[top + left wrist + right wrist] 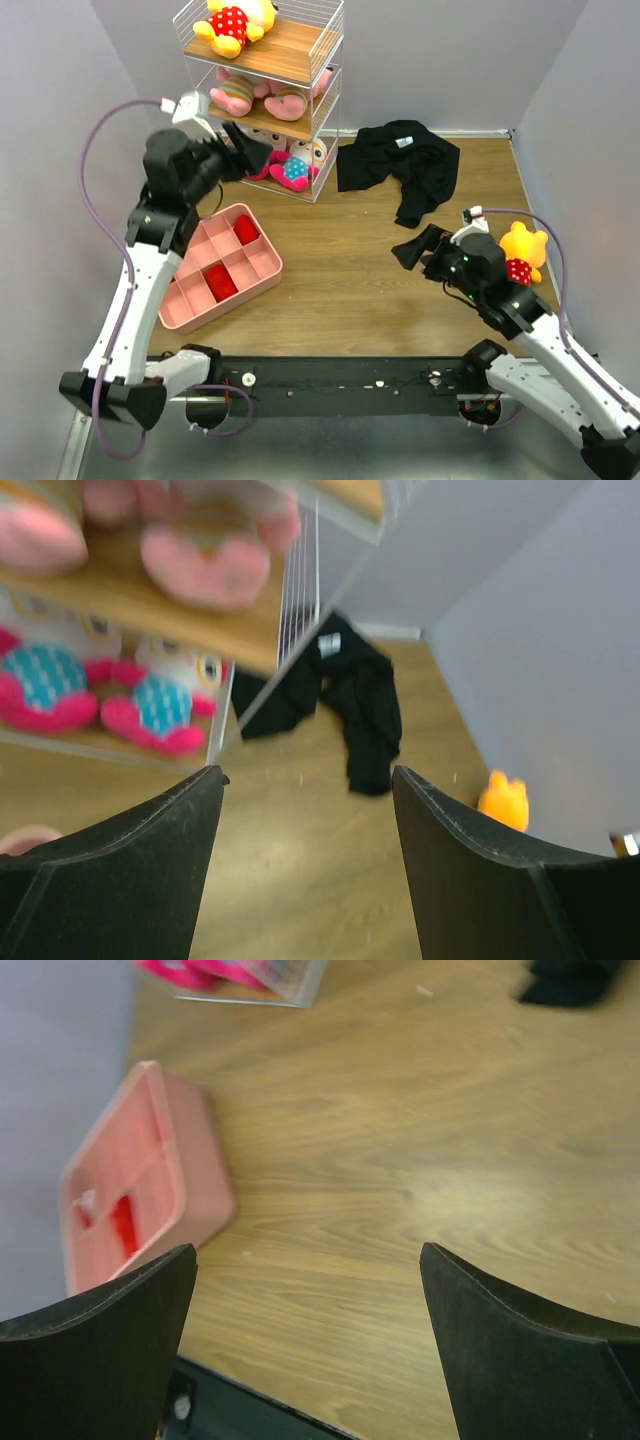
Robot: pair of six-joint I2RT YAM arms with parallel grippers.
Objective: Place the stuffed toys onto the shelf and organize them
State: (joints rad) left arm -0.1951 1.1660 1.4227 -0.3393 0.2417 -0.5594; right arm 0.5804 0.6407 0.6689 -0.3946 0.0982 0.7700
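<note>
The yellow toy point(524, 246) by the wall is clear of the black garment, so the robot's open right gripper should keep swinging across until it closes on the toy's red body point(518, 271).
The shelf point(300, 48) stands at the back left. Its top board carries a yellow stuffed toy in red polka dots point(229, 22). Two pink toys point(236, 95) point(288, 103) lie on the middle board, and white-faced toys with glasses point(296, 167) sit on the bottom tier. Another yellow toy point(524, 251) sits on the table at the right, just beyond my right arm. My left gripper point(250, 150) hangs open and empty in front of the shelf's lower tiers. My right gripper point(413, 246) is open and empty low over the table, with the yellow toy behind it.
A black garment point(400, 165) lies crumpled on the table right of the shelf. A pink compartment tray point(262, 262) with red pieces sits at the front left, below my left arm. Grey walls close in the table on the left, back and right.
</note>
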